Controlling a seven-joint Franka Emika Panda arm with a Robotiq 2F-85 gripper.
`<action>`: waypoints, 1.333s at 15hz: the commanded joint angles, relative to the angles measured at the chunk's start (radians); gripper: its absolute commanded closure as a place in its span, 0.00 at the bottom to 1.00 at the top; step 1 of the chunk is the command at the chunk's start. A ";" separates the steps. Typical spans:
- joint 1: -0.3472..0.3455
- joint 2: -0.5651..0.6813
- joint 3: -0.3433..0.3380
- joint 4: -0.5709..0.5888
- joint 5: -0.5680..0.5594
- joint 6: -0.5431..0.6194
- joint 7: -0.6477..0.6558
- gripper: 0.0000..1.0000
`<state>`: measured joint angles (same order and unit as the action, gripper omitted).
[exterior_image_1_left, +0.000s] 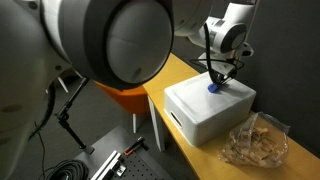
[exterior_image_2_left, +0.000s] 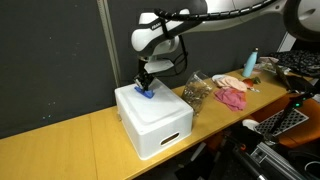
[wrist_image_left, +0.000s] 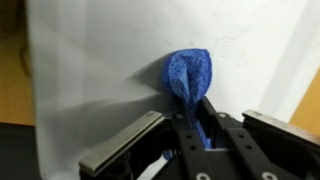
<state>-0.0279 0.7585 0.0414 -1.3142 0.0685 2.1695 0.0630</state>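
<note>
My gripper should slide the blue cloth (exterior_image_2_left: 145, 93) across the top toward the side with the dark handle slot, because the cloth is on the half of the white box's top farther from that slot.
A small blue cloth (wrist_image_left: 188, 78) lies bunched on top of a white box (wrist_image_left: 90, 70). My gripper (wrist_image_left: 195, 120) is shut on the blue cloth, with the fabric pinched between the fingers. In both exterior views the gripper (exterior_image_1_left: 216, 78) (exterior_image_2_left: 143, 83) points down onto the blue cloth (exterior_image_1_left: 213, 87) (exterior_image_2_left: 146, 94) on the top of the white box (exterior_image_1_left: 205, 112) (exterior_image_2_left: 155, 125). The box stands on a wooden table (exterior_image_2_left: 70, 155).
A clear plastic bag (exterior_image_1_left: 255, 142) with crumpled contents lies next to the box, and it shows in an exterior view (exterior_image_2_left: 197, 93) too. A pink cloth (exterior_image_2_left: 232, 96) and a bottle (exterior_image_2_left: 250, 64) lie further along the table. An orange chair (exterior_image_1_left: 125, 98) stands beside the table.
</note>
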 joint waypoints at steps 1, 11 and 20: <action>0.036 0.099 0.039 0.104 0.032 -0.021 -0.024 0.95; 0.082 -0.141 -0.038 -0.208 -0.012 -0.111 0.118 0.95; 0.064 -0.241 -0.069 -0.403 0.002 -0.060 0.136 0.95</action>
<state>0.0305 0.5114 -0.0452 -1.6796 0.0636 2.0844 0.1855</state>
